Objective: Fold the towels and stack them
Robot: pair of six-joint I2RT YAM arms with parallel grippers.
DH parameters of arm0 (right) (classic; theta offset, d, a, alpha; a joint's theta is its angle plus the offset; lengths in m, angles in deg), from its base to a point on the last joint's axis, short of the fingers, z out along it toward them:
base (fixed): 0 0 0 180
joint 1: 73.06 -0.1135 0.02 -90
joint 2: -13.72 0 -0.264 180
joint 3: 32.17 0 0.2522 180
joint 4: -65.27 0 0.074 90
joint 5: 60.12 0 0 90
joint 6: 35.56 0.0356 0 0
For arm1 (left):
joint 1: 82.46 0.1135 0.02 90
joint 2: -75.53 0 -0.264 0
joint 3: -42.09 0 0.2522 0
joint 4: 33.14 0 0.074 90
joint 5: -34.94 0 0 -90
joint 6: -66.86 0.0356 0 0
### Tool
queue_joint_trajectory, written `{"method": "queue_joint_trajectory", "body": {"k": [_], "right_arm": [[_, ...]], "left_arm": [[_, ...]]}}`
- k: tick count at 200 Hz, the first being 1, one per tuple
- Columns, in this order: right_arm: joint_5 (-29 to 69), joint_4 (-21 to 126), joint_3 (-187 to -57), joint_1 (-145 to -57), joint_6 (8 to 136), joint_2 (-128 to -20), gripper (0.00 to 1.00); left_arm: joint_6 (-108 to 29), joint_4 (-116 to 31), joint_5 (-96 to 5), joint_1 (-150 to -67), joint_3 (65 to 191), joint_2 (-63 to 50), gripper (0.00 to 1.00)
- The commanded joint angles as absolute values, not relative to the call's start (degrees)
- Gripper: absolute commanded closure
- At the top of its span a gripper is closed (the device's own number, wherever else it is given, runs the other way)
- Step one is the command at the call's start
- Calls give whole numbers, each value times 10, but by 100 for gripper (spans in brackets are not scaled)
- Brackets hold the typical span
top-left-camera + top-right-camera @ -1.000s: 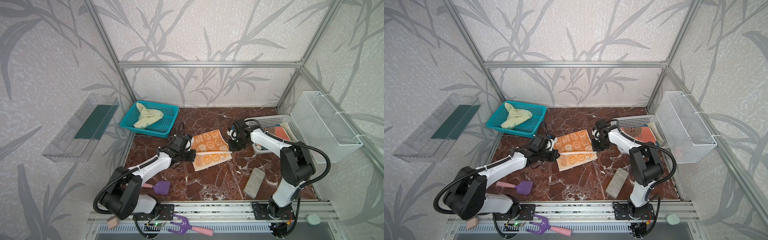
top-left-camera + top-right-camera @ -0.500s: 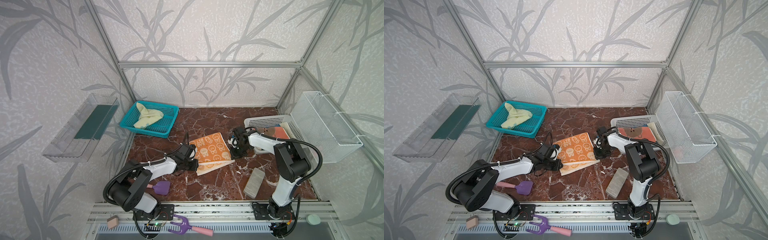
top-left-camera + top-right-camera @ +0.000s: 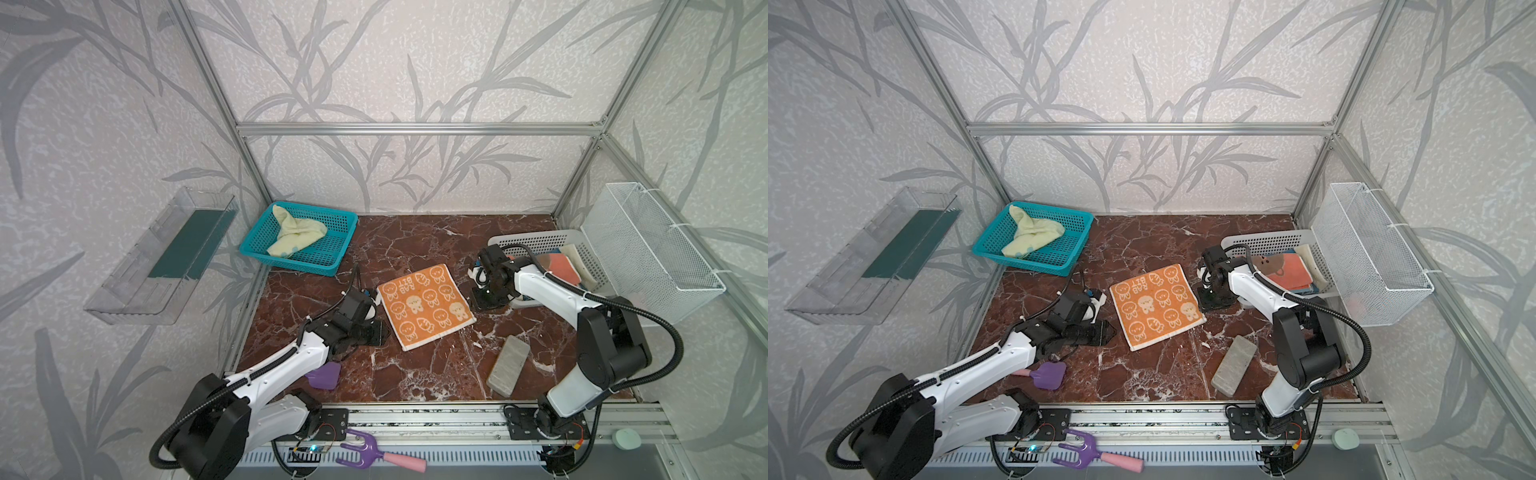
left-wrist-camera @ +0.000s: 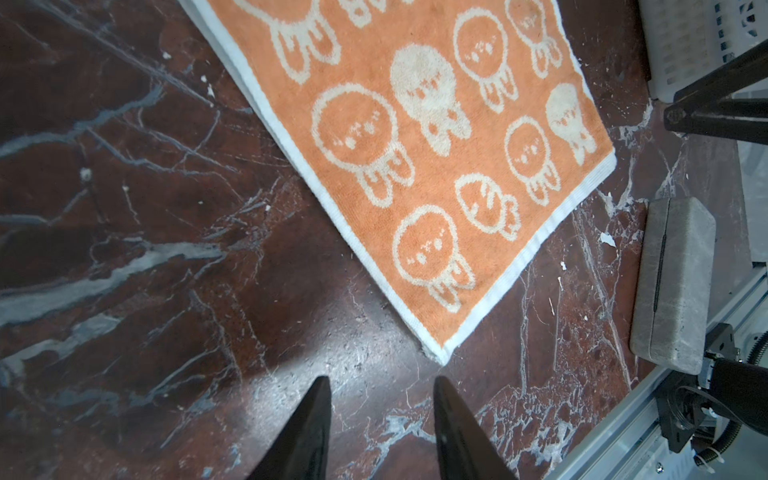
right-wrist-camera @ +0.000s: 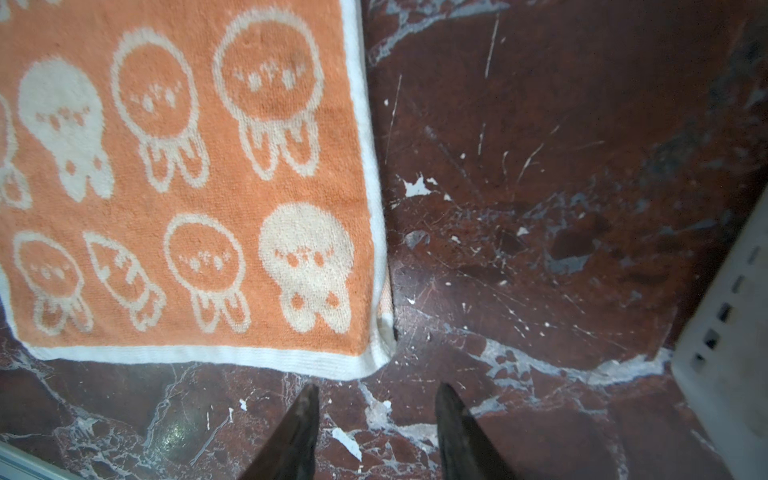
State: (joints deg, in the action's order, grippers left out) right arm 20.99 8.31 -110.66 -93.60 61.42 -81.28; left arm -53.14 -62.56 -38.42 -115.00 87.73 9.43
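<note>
My left gripper and my right gripper are to turn the towel square before they fold its far edge [image 3: 412, 276] over, because the orange towel's near edge [image 3: 440, 336] slants.
The orange towel [image 3: 428, 305] with white figures lies folded flat on the marble floor, seen in both top views [image 3: 1156, 305]. My left gripper [image 4: 380, 380] is open and empty, just off the towel's near left corner [image 4: 436, 145]. My right gripper [image 5: 376, 388] is also open and empty, just off the near right corner [image 5: 187, 187]. A pale yellow towel [image 3: 293, 235] lies crumpled in the teal basket [image 3: 332, 266]. The salmon bear towel [image 3: 1283, 270] lies folded on other cloth in the white tray [image 3: 536, 241].
A grey block [image 3: 509, 365] lies near the front right of the floor. A purple spade [image 3: 324, 374] sits under the left arm. A white wire basket [image 3: 648, 249] hangs on the right wall and a clear shelf [image 3: 166, 257] on the left.
Both grippers carried the orange towel's edge over into a fold, then let go, opened and drew back off its corners. The towel now lies flat.
</note>
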Motion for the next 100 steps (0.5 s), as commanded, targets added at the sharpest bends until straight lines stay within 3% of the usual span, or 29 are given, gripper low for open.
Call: {"method": "queue_joint_trajectory", "body": {"k": [1, 15, 33, 44, 69, 100], "right_arm": [[203, 76, -1109, -942, 609, -826, 53], [187, 97, -1110, -950, 604, -837, 57], [162, 118, -1113, -954, 600, -870, 78], [160, 119, -1113, -958, 601, -889, 85], [163, 131, -1089, -979, 615, -908, 86], [171, 139, -1050, -1037, 651, -913, 88]], "left_arm": [[-562, -610, -360, -1151, 903, 52, 60], [-566, -601, -342, -1156, 933, 13, 64], [-566, -587, -326, -1164, 967, -36, 68], [-565, -578, -318, -1168, 978, -65, 68], [-561, -576, -323, -1171, 984, -110, 67], [-533, -641, -379, -1167, 988, -136, 58]]}}
